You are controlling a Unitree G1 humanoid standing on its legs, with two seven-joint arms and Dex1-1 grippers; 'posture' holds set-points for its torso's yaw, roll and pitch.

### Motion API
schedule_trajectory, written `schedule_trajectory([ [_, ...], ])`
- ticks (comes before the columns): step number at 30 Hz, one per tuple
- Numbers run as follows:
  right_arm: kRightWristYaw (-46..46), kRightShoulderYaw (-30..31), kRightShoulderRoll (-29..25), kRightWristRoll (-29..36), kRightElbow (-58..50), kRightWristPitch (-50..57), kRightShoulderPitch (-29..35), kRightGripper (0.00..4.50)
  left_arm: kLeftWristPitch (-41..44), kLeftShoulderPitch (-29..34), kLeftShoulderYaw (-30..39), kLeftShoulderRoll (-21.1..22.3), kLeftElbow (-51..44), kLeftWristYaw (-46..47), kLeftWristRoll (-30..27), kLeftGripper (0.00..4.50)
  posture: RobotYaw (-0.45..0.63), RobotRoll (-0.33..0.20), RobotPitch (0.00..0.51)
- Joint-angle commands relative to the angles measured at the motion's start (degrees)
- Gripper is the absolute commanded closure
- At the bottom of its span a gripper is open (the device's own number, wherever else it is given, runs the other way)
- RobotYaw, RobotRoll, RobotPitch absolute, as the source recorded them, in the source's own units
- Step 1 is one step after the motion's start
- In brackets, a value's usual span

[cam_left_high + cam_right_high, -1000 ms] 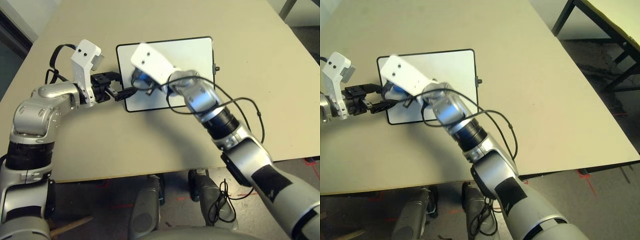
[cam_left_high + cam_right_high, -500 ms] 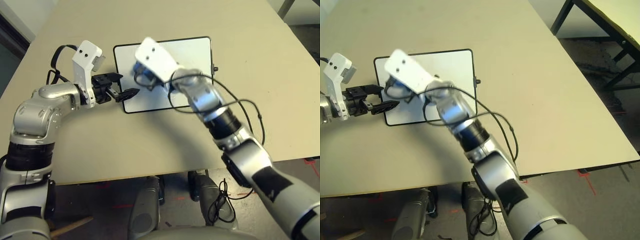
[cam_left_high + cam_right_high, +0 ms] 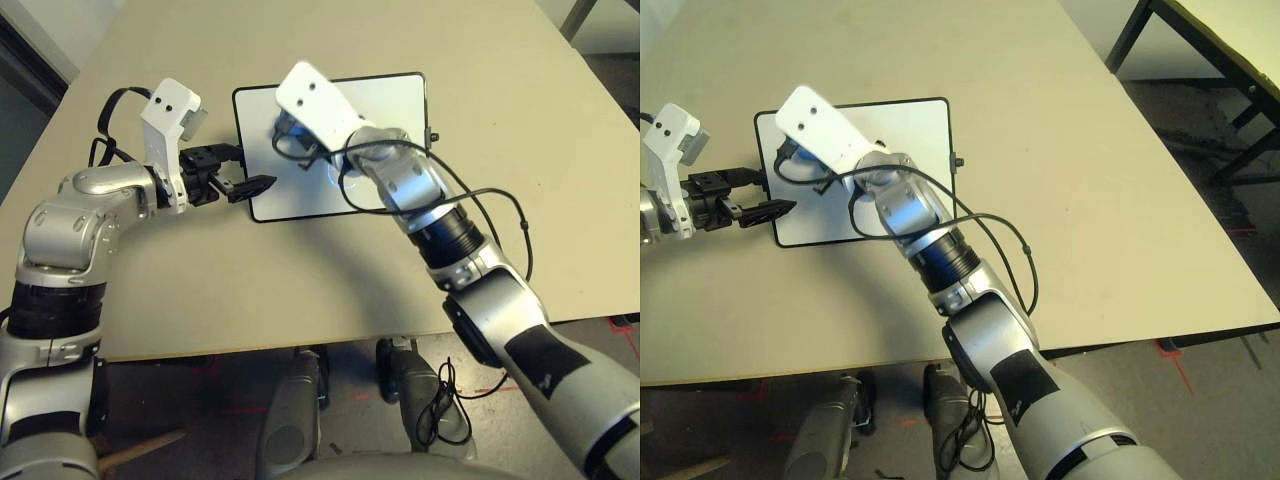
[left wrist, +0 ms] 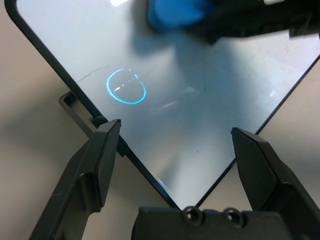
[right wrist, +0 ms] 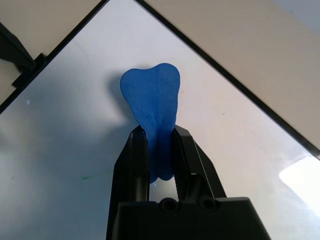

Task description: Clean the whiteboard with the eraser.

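The eraser is close to the whiteboard's far edge (image 5: 201, 53) and a green mark (image 5: 86, 177) is closer to me, so next my right gripper pulls the eraser back across that mark.
The whiteboard (image 3: 385, 110) lies flat on the beige table, white and glossy with a thin black frame. My right gripper (image 5: 159, 132) is shut on the blue eraser (image 5: 152, 105), which is held above the board's left part near its far edge (image 3: 283, 128). My left gripper (image 4: 175, 130) is open at the board's near-left corner (image 3: 258, 184). The corner lies between its two fingers (image 4: 100, 155), and one finger is close against the black frame. From the left wrist, the eraser (image 4: 175, 12) shows at the far side of the board. A pale blue ring (image 4: 126, 86) reflects on the surface.
A black cable (image 3: 510, 215) loops beside my right forearm over the table. The table's front edge (image 3: 300, 345) runs below my arms. A second table with black legs (image 3: 1230, 40) stands off to the right.
My right gripper has carried the eraser over the board's left part toward its far edge. The board stayed in place. My left gripper has stayed at the corner.
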Motion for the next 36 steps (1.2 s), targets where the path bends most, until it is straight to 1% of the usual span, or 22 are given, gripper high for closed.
schedule_trajectory([
  [1,0.0,1.2,0.9,0.0,-0.1,1.0,3.1,3.91,-0.2,0.0,-0.2,0.1,-0.2,-0.6,-0.1,0.00,0.08,0.000,0.261],
  [3,0.9,3.0,1.1,-0.3,-2.5,2.2,5.3,3.91,0.0,0.0,-0.2,0.2,-0.3,-0.6,-0.1,0.00,0.08,0.000,0.261],
  [6,3.1,7.2,1.3,-0.7,-8.0,4.8,10.1,3.91,0.4,-0.2,-0.1,0.3,-0.6,-0.7,-0.3,0.00,0.09,0.000,0.261],
  [9,4.0,8.6,1.4,-0.7,-10.2,6.1,11.8,3.91,0.8,-0.2,0.0,0.3,-0.9,-0.6,-0.4,0.00,0.09,0.000,0.260],
  [12,3.4,7.1,1.3,-0.6,-8.1,5.2,10.0,3.91,1.2,-0.4,0.0,0.1,-1.3,-0.3,-0.5,0.00,0.09,0.000,0.260],
  [19,-0.7,0.2,1.8,0.8,1.2,-1.1,2.0,3.91,2.0,-0.3,-0.1,-0.2,-2.2,0.1,-0.8,0.00,0.09,0.000,0.256],
  [23,-1.5,-1.0,2.7,1.0,3.1,-3.2,1.0,3.91,2.4,-0.4,-0.2,-0.5,-2.7,0.4,-1.1,0.00,0.09,0.000,0.258],
  [27,0.8,3.1,3.5,0.1,-1.2,-0.4,6.2,3.91,2.8,-0.4,-0.2,-0.6,-2.9,0.5,-1.2,0.00,0.09,0.000,0.261],
  [31,3.0,7.6,3.0,-0.6,-7.3,3.0,11.9,3.91,3.2,-0.4,-0.1,-0.6,-3.2,0.7,-1.3,0.00,0.09,0.000,0.263],
  [34,3.4,8.1,2.7,-0.6,-8.4,4.0,12.6,3.91,3.5,-0.5,-0.1,-0.7,-3.4,0.8,-1.4,0.00,0.09,0.000,0.264],
  [36,2.7,6.8,2.7,-0.4,-6.7,3.1,11.1,3.91,3.6,-0.5,-0.2,-0.8,-3.5,0.8,-1.4,0.00,0.09,0.000,0.265],
])
